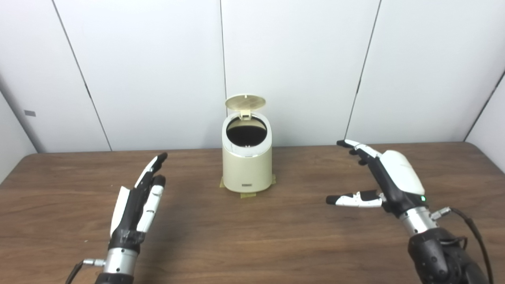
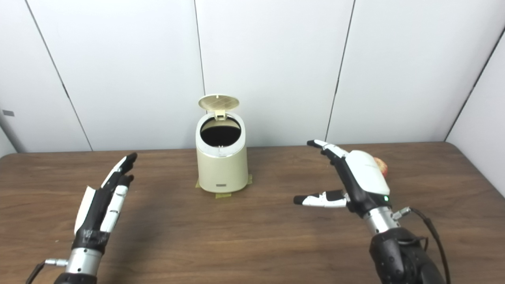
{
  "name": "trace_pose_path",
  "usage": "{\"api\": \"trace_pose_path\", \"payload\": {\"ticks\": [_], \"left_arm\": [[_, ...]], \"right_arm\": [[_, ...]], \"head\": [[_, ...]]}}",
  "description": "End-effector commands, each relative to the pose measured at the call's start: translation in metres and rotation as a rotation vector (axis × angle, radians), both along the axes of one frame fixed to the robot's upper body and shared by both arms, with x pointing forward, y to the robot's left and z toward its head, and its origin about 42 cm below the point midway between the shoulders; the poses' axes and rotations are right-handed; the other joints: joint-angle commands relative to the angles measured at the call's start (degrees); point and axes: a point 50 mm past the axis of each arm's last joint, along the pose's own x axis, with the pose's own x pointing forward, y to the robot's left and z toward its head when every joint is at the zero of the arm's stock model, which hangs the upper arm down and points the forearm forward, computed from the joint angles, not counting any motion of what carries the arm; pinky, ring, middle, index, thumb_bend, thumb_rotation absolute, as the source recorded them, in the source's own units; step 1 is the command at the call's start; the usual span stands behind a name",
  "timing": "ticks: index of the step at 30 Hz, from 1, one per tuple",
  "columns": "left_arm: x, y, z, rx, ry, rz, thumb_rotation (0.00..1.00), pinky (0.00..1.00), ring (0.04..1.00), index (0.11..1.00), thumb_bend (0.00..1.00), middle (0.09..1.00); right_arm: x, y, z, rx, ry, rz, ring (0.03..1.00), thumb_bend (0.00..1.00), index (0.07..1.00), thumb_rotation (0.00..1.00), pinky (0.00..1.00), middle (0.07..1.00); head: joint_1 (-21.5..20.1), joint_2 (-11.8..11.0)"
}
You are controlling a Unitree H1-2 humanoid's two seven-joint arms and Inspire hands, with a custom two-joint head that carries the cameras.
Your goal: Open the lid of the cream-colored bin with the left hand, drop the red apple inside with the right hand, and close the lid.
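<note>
I expect the lid to stay open when I carry the red apple in, because it stands tipped up on its hinge and both hands are away.
The cream-colored bin stands at the table's middle back, its round lid tipped up on its hinge and the dark inside showing. My left hand hovers open to the bin's left, fingers straight and pointing away from me. Over the table to the bin's right, my right hand is open too, thumb spread toward the left. Only a sliver of the red apple peeks out behind the right hand in the right eye view; the left eye view hides it.
The brown wooden table runs the width of the view. Tan tape strips lie under the bin's base. White wall panels stand close behind the table's far edge.
</note>
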Motion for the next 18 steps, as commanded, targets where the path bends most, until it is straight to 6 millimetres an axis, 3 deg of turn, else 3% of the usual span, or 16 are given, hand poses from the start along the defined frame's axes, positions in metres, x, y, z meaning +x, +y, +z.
{"api": "trace_pose_path", "payload": {"ticks": [1, 4, 7, 12, 18], "left_arm": [[0.001, 0.001, 0.018, -0.008, -0.108, -0.026, 1.00, 0.92, 0.950, 0.914, 0.21, 0.944], [-0.009, 0.006, 0.008, 0.010, -0.086, -0.022, 1.00, 0.91, 0.944, 0.914, 0.21, 0.944], [-0.016, 0.010, 0.001, 0.040, -0.067, -0.009, 1.00, 0.90, 0.942, 0.919, 0.23, 0.947], [-0.021, 0.015, -0.005, 0.046, -0.051, 0.006, 1.00, 0.91, 0.940, 0.915, 0.24, 0.942], [-0.019, 0.012, -0.001, 0.038, -0.061, -0.026, 0.99, 0.89, 0.911, 0.887, 0.29, 0.906]], "right_arm": [[0.014, -0.008, 0.043, -0.090, -0.054, -0.022, 0.787, 0.90, 0.849, 0.45, 0.63, 0.847], [0.024, -0.015, 0.068, -0.163, -0.003, -0.072, 0.794, 0.92, 0.856, 0.40, 0.62, 0.863], [0.033, -0.022, 0.080, -0.204, 0.065, -0.119, 0.805, 0.92, 0.848, 0.33, 0.61, 0.867], [0.056, -0.036, 0.085, -0.290, 0.170, -0.195, 0.826, 0.93, 0.836, 0.25, 0.64, 0.858], [0.100, -0.057, 0.078, -0.423, 0.284, -0.293, 0.850, 0.95, 0.827, 0.25, 0.64, 0.859]], "head": [[-0.23, 0.06], [-0.68, 0.09], [-0.67, 0.47], [-0.90, 0.76], [-0.96, 0.85]]}}
